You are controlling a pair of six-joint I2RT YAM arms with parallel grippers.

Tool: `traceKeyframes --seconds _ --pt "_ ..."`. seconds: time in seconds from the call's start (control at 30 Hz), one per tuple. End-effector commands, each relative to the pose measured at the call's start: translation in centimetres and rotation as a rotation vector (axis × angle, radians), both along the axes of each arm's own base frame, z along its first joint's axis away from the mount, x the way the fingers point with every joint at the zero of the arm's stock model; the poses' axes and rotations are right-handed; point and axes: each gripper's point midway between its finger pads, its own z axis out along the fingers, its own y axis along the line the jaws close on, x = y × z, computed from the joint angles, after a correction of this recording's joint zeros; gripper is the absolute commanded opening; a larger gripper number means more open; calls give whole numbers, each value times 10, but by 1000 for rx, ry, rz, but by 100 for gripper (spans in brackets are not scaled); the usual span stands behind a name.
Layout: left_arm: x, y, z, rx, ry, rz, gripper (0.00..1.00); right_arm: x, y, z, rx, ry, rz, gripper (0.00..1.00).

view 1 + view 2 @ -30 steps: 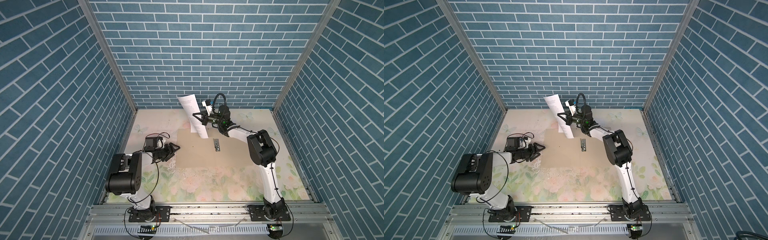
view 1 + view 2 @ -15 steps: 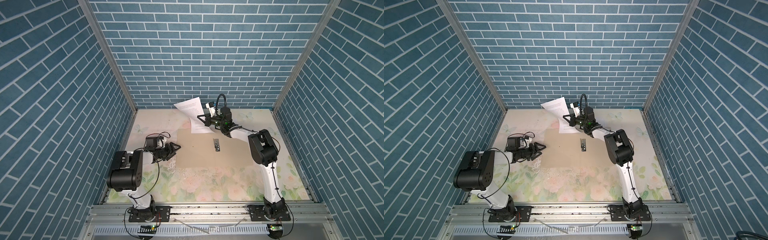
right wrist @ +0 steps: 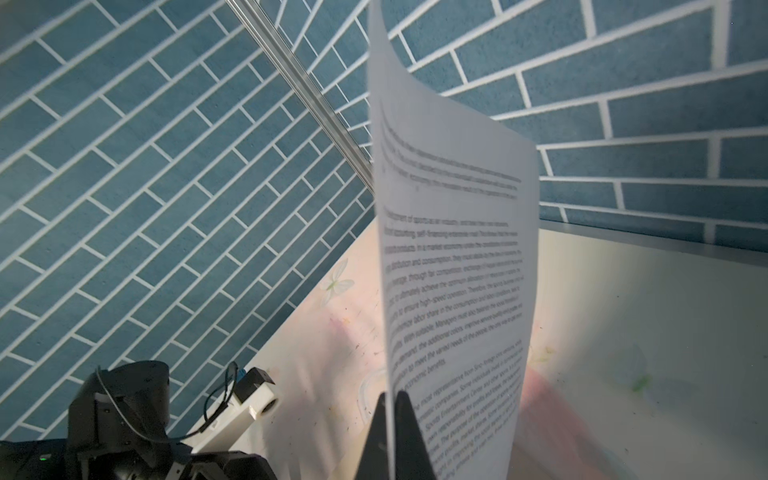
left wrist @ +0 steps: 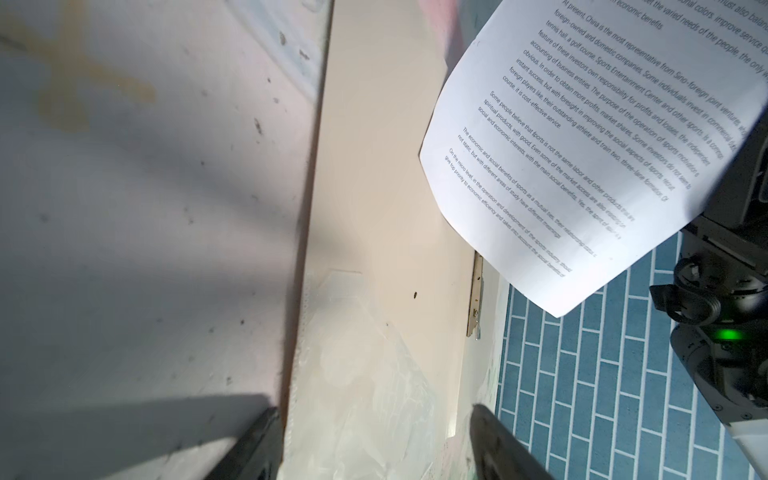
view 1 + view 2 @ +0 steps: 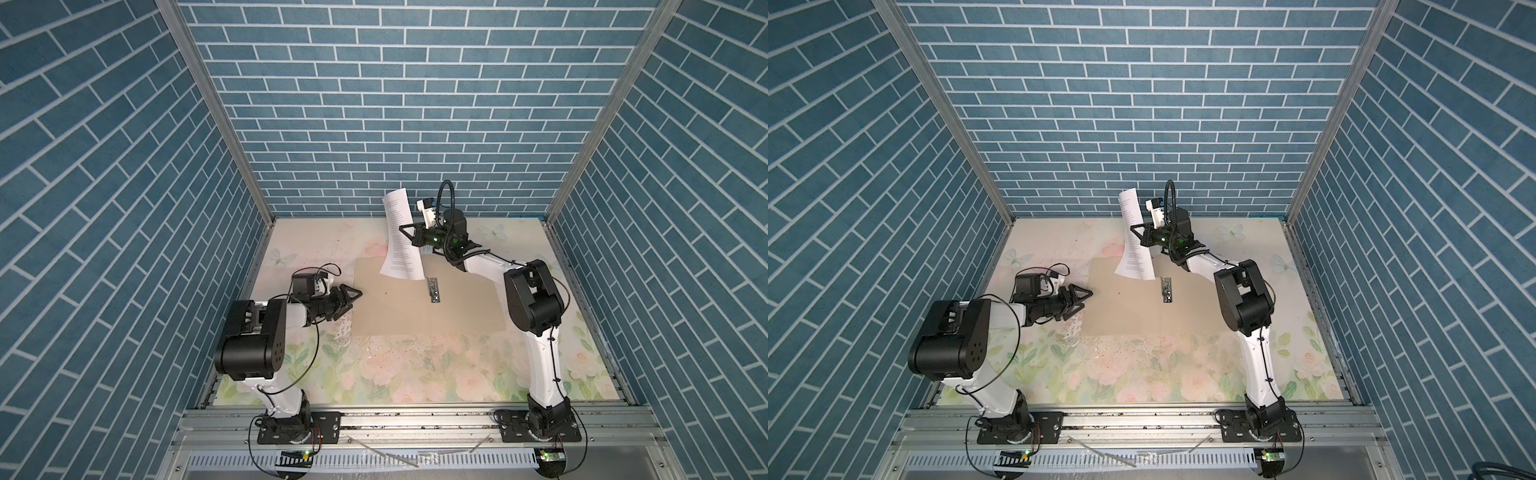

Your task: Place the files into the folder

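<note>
I should use my right gripper to pull the sheet closer and lay it flat next to the metal clip, because the sheet stands upright across the folder's far edge (image 5: 397, 256).
The beige folder (image 5: 415, 307) (image 5: 1142, 309) lies flat on the floral table, and its edge shows in the left wrist view (image 4: 374, 166). A white sheet of dense text, one of the files (image 5: 399, 237) (image 5: 1136, 245) (image 4: 582, 145) (image 3: 457, 270), hangs upright and curled over the folder's far left part. My right gripper (image 5: 405, 230) (image 5: 1136, 230) (image 3: 392, 399) is shut on that sheet's edge. Whether the sheet's lower end touches the folder I cannot tell. My left gripper (image 5: 353, 296) (image 5: 1086, 296) (image 4: 374, 440) stands open and low at the folder's left edge, holding nothing.
A small metal clip (image 5: 433, 289) (image 5: 1166, 289) (image 4: 478, 295) sits in the folder's middle. A pale scuffed patch (image 5: 345, 328) marks the table by the folder's near left corner. Blue brick walls close in the left, right and back. The left arm (image 3: 124, 415) shows low in the right wrist view.
The sheet in my right gripper still hangs upright and has shifted a little with the gripper. The left arm has barely moved.
</note>
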Motion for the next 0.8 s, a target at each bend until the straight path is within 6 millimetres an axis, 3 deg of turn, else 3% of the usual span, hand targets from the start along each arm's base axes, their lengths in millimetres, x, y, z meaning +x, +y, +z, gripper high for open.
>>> traceKeyframes --seconds 0.0,0.1,0.17,0.47,0.6,0.77 --pt "-15 3 -29 16 100 21 73 -10 9 33 91 -45 48 0" --pt "-14 2 -30 -1 96 24 72 -19 18 40 106 -61 92 0" --pt "-13 1 -29 -7 95 24 72 -21 22 28 113 -52 115 0" --pt "-13 0 -30 -23 96 24 72 -31 31 14 141 -56 227 0" --pt "-13 -1 -30 -29 96 24 71 -26 24 0 131 -39 193 0" --pt "-13 -1 -32 -31 100 22 71 -25 16 0 118 -36 167 0"
